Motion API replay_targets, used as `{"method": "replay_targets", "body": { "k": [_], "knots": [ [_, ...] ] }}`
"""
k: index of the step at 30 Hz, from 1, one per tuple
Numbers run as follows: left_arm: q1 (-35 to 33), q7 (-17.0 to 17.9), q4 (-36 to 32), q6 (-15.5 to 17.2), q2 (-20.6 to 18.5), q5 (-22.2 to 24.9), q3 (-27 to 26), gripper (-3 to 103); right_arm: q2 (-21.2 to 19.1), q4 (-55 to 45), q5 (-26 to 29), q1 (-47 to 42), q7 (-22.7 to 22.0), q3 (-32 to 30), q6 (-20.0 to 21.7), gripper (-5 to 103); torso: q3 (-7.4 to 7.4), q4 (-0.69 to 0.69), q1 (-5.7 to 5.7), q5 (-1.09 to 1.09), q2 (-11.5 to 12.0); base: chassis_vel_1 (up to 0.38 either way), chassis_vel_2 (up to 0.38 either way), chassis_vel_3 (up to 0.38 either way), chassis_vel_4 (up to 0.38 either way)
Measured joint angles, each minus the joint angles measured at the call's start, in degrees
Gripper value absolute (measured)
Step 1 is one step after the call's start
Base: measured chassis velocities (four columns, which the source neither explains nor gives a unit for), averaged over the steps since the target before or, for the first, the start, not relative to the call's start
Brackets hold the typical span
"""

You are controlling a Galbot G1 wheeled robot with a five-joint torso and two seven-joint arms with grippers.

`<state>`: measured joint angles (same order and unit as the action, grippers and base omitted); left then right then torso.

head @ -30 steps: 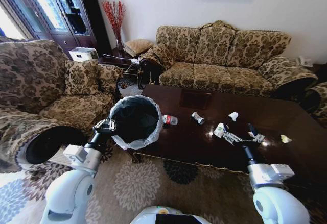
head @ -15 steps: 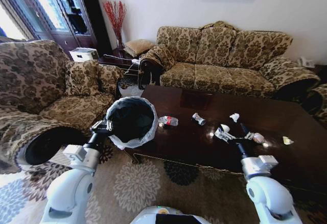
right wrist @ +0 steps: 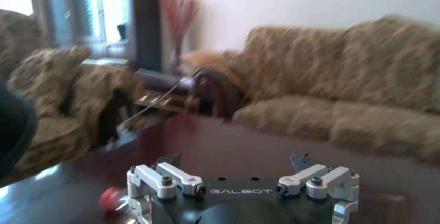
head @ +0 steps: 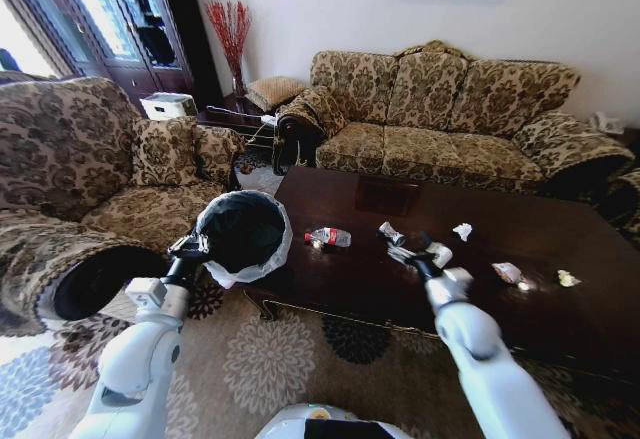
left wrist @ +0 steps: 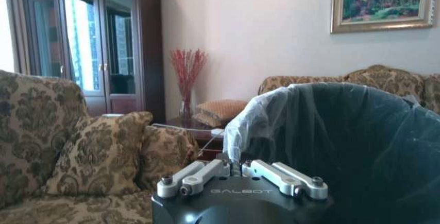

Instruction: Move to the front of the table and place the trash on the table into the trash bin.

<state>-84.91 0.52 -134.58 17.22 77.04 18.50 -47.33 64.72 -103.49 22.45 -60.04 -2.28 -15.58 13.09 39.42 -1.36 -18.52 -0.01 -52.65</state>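
Note:
The bottle [head: 332, 237] will stick out cap first when I lift it by its base, because the clear bottle's red cap [head: 308, 236] points toward the trash bin.
My left gripper [head: 190, 248] is shut on the rim of the trash bin [head: 241, 232], a black bin with a whitish liner, and holds it up by the table's left end. That rim [left wrist: 275, 100] rises just past the left fingers [left wrist: 206, 175]. On the dark table [head: 360, 284] lie a clear bottle with a red label [head: 328, 237], a small wrapper [head: 390, 233], a white cup [head: 439, 253], crumpled paper [head: 461, 229] and further scraps [head: 507, 272]. My right gripper [head: 408, 250] hovers open over the table between wrapper and cup. Its wrist view shows the open gripper [right wrist: 234, 163] and the bottle's red cap [right wrist: 108, 199].
A patterned sofa [head: 450, 109] stands behind the table and an armchair [head: 80, 179] sits to the left. A small side table [head: 235, 119] with a vase of red twigs fills the corner. Patterned carpet [head: 270, 359] lies before the table's front edge.
My right arm has swung left across the table, from beyond the white cup to the space between cup and wrapper. The left gripper still holds the bin.

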Motion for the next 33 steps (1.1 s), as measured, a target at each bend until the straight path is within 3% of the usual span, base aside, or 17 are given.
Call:
{"method": "replay_targets", "body": {
  "k": [5,8,14,16,25,33],
  "knots": [
    [0.54,0.62,-0.05,0.57,0.00,0.44,0.20,3,0.06,8.48,3.97,7.67,1.27,7.25,-0.19,100,0.00,0.03,0.00,0.01,0.00,0.000,0.000,0.000,0.000],
    [1.70,1.55,1.27,1.11,-0.74,0.44,0.47,3,-0.46,19.40,8.80,19.95,6.73,15.46,-1.04,100,0.00,-0.01,-0.01,0.01,0.00,0.000,0.000,0.000,0.000],
    [2.65,1.71,2.93,1.28,-2.22,0.60,0.64,3,-3.15,25.66,15.10,28.91,14.14,23.18,0.31,100,0.00,0.03,-0.01,0.00,0.01,0.000,0.000,0.000,0.000],
    [3.04,1.71,3.17,1.38,-2.92,1.14,0.68,3,-5.28,28.58,18.52,33.91,17.43,28.48,0.92,100,0.00,0.03,0.00,0.01,0.00,0.000,0.000,0.000,0.000],
    [3.17,1.09,3.20,1.51,-3.07,2.30,1.02,3,-8.57,33.43,17.49,41.23,23.04,35.95,0.84,100,0.00,0.03,0.01,0.02,0.00,0.000,0.000,0.000,0.000],
    [3.57,0.56,3.62,1.51,-3.11,2.98,1.00,3,-8.11,36.40,13.75,43.71,26.03,38.42,0.36,100,0.00,0.01,0.01,0.01,0.00,0.000,0.000,0.000,0.000]
  ]
}}
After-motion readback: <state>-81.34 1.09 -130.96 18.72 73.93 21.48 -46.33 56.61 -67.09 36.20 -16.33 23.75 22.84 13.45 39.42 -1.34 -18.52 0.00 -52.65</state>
